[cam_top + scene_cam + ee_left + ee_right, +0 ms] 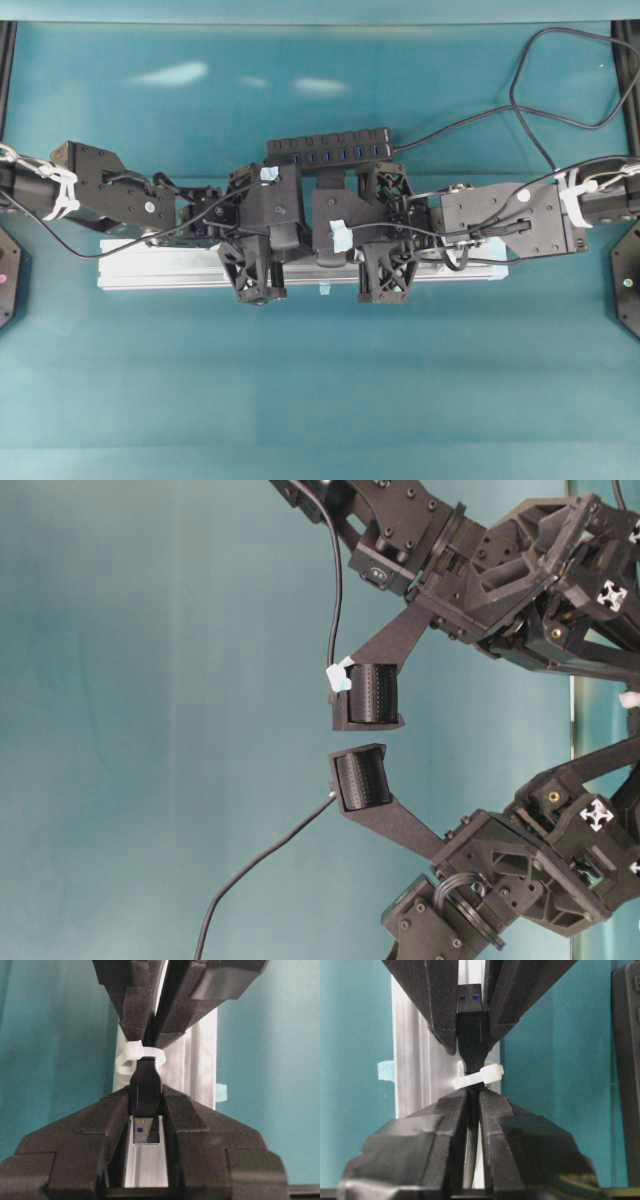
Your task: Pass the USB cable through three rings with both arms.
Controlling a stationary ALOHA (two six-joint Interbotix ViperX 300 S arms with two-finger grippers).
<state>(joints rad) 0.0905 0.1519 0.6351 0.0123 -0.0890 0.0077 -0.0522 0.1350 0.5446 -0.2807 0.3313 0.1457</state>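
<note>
The robot's right gripper is holding the cord behind the white ring (491, 1074), so it should let go while the left gripper pulls the plug onward, and then take hold of the plug's neck (473, 1061).
The USB cable's black plug (146, 1091) sits between my left gripper's (146, 1094) jaws, which are shut on it, its metal end (146, 1130) pointing back toward the wrist. Just beyond the plug, the cord runs through a small white ring (131, 1053) standing on the silver rail (202, 1060). On the far side of that ring my right gripper (474, 1094) is shut on the thin cord. From the right wrist, the ring (482, 1075) lies between both grippers, and the plug (470, 1020) is pinched in the left fingers above. Overhead, both grippers meet over the rail (150, 270).
The black USB hub (330, 150) with blue ports lies just behind the arms, its cord (520, 100) looping to the back right. A bit of light-blue tape (221, 1092) sticks out from the rail's side. Teal table surface (320, 400) surrounds the rail.
</note>
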